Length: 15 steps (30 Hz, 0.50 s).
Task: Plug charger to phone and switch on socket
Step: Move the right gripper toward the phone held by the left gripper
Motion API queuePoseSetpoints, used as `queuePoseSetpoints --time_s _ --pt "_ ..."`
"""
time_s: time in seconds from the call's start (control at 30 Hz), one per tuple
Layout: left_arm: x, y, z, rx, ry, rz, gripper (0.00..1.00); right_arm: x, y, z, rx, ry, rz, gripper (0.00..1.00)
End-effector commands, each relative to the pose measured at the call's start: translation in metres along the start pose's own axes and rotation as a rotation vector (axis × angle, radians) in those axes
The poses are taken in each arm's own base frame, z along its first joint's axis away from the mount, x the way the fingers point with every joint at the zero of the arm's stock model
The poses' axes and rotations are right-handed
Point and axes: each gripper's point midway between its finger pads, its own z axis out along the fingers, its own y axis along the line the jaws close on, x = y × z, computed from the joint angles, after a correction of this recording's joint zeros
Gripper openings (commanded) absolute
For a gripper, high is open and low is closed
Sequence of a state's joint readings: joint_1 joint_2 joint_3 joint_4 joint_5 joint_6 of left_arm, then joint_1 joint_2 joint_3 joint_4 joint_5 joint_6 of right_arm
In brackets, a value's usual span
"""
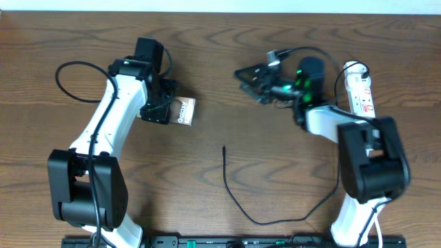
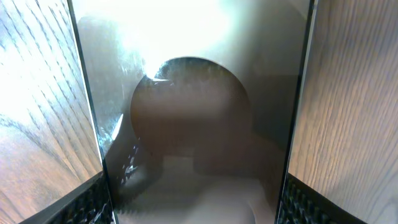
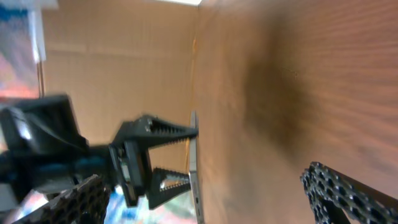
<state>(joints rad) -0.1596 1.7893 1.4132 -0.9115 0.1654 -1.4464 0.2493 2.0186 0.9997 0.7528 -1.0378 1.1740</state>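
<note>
My right gripper's open fingers are in line with the phone's thin edge (image 3: 194,165), so I should keep going toward its free lettered end (image 1: 184,111) until both fingers close on it.
The phone (image 1: 186,111) is held up above the table in my left gripper at centre left, with white lettering showing. My left gripper (image 1: 165,105) comes from above and is shut across its width. In the left wrist view the glossy dark phone (image 2: 199,124) fills the space between the fingers (image 2: 196,214). My right gripper (image 1: 247,77) is open and empty, pointing left toward the phone. Its view shows the phone edge-on (image 3: 195,168) between my left gripper's jaws. The charger cable (image 1: 275,220) lies loose, its tip (image 1: 224,147) free on the table. The white socket strip (image 1: 362,88) lies at the far right.
A black cable loop (image 1: 69,76) lies at the far left beside my left arm. A black rail (image 1: 227,242) runs along the front edge. The left gripper's serrated jaws (image 3: 155,155) show in the right wrist view.
</note>
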Motion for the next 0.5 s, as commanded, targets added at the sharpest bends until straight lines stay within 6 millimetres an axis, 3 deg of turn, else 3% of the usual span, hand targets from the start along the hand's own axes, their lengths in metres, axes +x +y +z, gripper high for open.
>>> queuePoseSetpoints --time_s 0.0,0.2,0.47 --pt "0.002 -0.005 -0.010 0.031 -0.044 -0.012 0.07 0.033 0.001 0.029 -0.023 0.108 0.026 0.99" --pt "0.011 -0.005 -0.009 0.027 -0.038 -0.016 0.07 0.061 0.007 0.054 -0.030 0.159 -0.032 0.98" --pt "0.023 -0.004 -0.007 0.023 -0.028 -0.105 0.07 0.075 0.010 0.069 -0.022 0.169 -0.042 0.96"
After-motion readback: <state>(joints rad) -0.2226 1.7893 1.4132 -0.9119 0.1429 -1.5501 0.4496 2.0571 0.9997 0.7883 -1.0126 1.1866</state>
